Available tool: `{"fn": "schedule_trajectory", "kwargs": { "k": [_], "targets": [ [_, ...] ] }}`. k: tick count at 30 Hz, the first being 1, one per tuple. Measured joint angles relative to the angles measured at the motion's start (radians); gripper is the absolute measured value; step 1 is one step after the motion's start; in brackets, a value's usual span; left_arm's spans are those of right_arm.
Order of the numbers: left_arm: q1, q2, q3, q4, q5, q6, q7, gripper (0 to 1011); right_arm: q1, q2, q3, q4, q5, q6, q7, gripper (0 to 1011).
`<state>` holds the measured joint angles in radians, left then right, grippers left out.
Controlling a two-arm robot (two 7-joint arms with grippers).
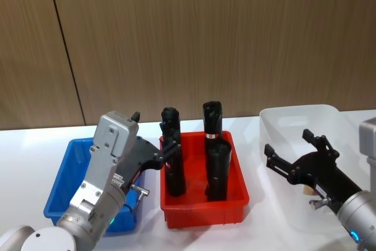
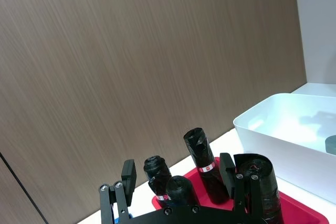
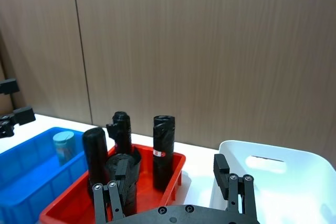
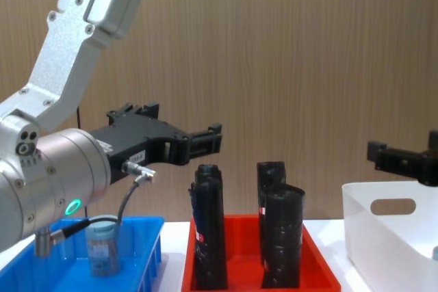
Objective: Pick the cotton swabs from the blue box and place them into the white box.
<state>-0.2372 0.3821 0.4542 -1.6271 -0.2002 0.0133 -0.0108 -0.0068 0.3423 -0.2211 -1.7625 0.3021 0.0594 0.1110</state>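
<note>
The front black wrapped roll (image 4: 282, 241) has a separate rim (image 4: 286, 188) on top, so I expect it to come loose and leave the one behind standing when I lift it.
One jar of cotton swabs (image 3: 64, 147) with a grey-blue lid stands upright in the blue box (image 1: 61, 186), and the chest view shows the same jar (image 4: 102, 245). A second grey-blue lid (image 2: 331, 144) lies inside the white box (image 1: 294, 113). My left gripper (image 1: 154, 132) hangs open and empty above the blue box's right side, close to the red tray. Over the white box, my right gripper (image 1: 288, 144) is open with nothing between its fingers.
A red tray (image 1: 202, 213) holding several tall black wrapped rolls (image 1: 215, 168) stands between the two boxes, and the rolls rise close to both grippers. A wood-panelled wall runs behind the white table (image 1: 29, 145).
</note>
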Motion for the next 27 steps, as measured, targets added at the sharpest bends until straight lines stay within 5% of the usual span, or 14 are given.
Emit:
{"fn": "schedule_trajectory", "kwargs": {
  "k": [27],
  "targets": [
    [0.000, 0.000, 0.000, 0.001, 0.000, 0.001, 0.000, 1004, 0.124, -0.021, -0.025, 0.124, -0.081, 0.127, 0.253, 1001]
  ]
}}
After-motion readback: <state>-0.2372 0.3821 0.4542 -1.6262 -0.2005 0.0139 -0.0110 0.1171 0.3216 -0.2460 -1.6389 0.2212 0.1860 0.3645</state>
